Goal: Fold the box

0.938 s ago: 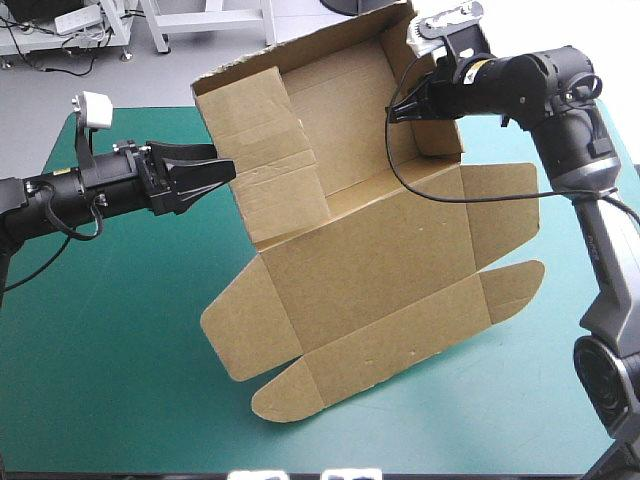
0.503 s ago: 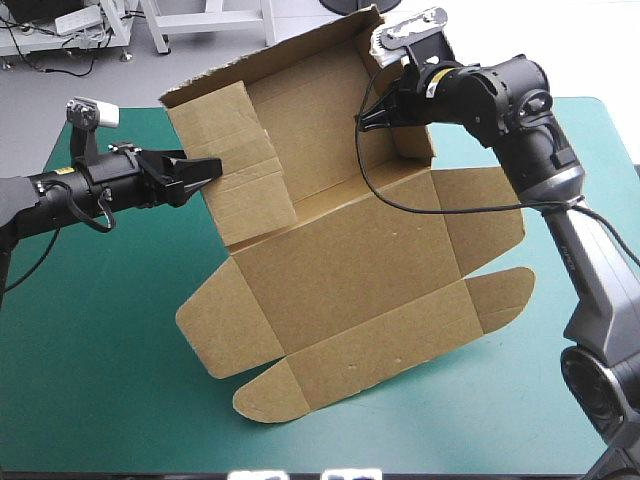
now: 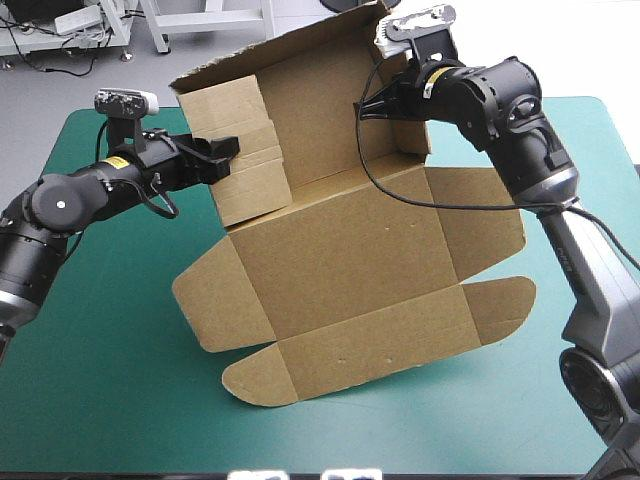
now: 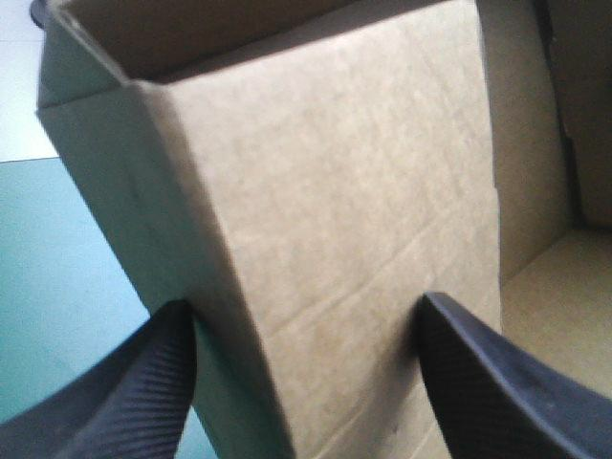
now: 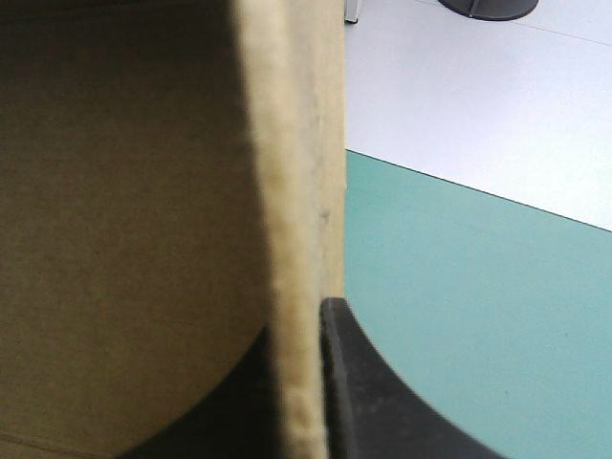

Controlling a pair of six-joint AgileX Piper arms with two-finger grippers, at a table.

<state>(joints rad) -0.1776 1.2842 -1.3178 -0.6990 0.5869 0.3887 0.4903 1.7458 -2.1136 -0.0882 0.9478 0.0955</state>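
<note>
The inner panel (image 3: 236, 146) leans away from the box's outer side (image 4: 120, 186), so it will go flat when I squeeze it and then spring back inward once I let it go.
The brown box (image 3: 350, 260) is half raised, its back part tilted up off the table with side walls standing and its lid panel and rounded flaps (image 3: 400, 340) lying toward the front edge. My left gripper (image 3: 226, 152) is open at the box's left wall; in the left wrist view that wall (image 4: 363, 191) and its folded corner sit between the spread fingers (image 4: 134, 392). My right gripper (image 3: 368, 106) is shut on the top edge of the right wall. The right wrist view shows the board's edge (image 5: 296, 191) pinched beside a black finger (image 5: 382, 402).
The teal-green cover (image 3: 100, 380) lies bare to the left of the box and in front of it. A narrower bare strip of cover (image 3: 540, 400) runs between the lid's right flap and the right arm's base.
My left gripper has moved right and up against the box's left wall, which is now folded further inward. The right gripper has kept hold and shifted left, then stayed put.
</note>
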